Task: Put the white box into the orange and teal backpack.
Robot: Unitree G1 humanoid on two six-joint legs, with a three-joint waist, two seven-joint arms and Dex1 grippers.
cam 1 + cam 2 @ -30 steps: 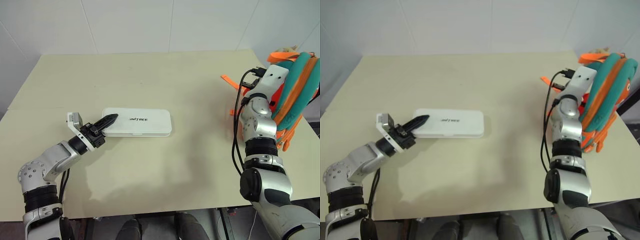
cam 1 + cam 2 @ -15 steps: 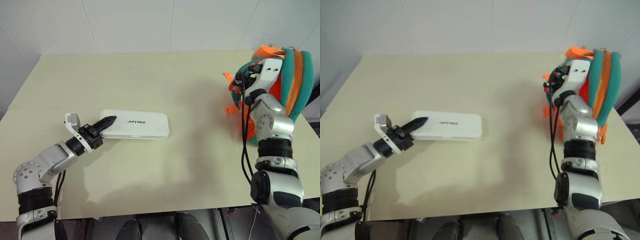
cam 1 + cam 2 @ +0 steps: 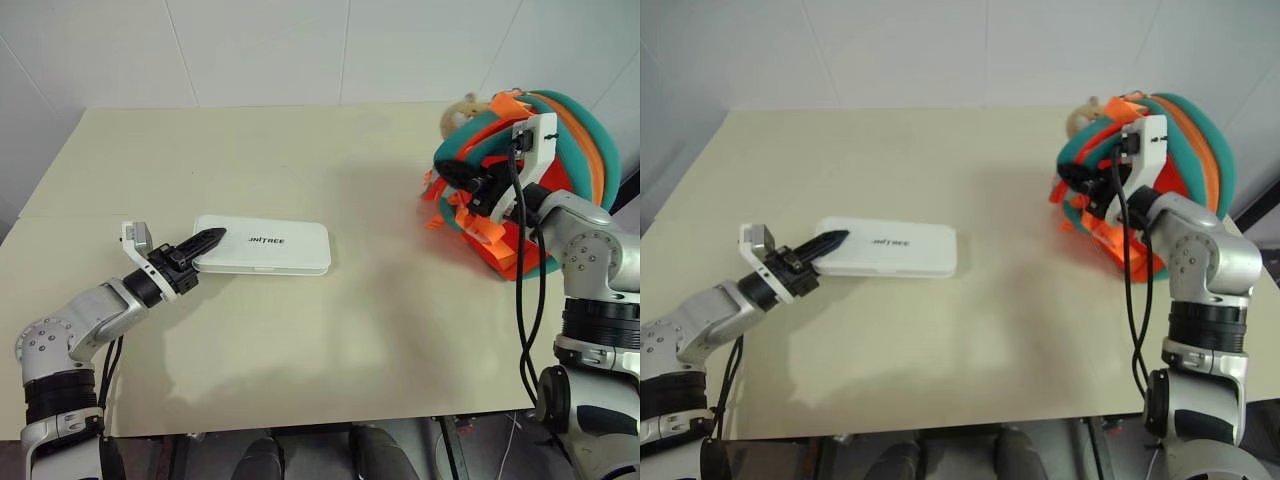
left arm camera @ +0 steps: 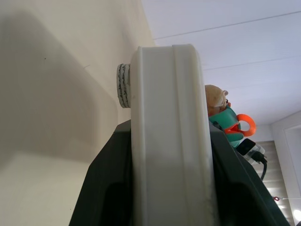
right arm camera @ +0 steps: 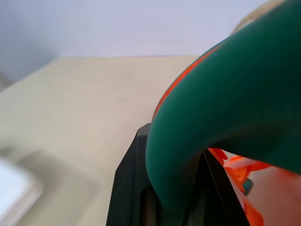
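I should use my right gripper to stand the backpack upright near the table's middle, because the backpack leans at the table's edge with its orange zip away from the white box.
The white box is held just above the table, left of centre, with dark lettering on its top. My left gripper is shut on the box's left end; in the left wrist view the box stands between the two black fingers. The orange and teal backpack is at the right, raised and tilted toward the table's middle. My right gripper is shut on its padded teal edge, which runs between the fingers in the right wrist view. A tan plush toy hangs at the backpack's far side.
The cream table stretches bare between the box and the backpack. Loose orange straps dangle under the backpack near my right gripper. A white wall stands behind the table's far edge.
My right arm has swung the backpack in toward the table's middle and turned it, so its teal edge now faces the box. The left gripper and the box have moved slightly left.
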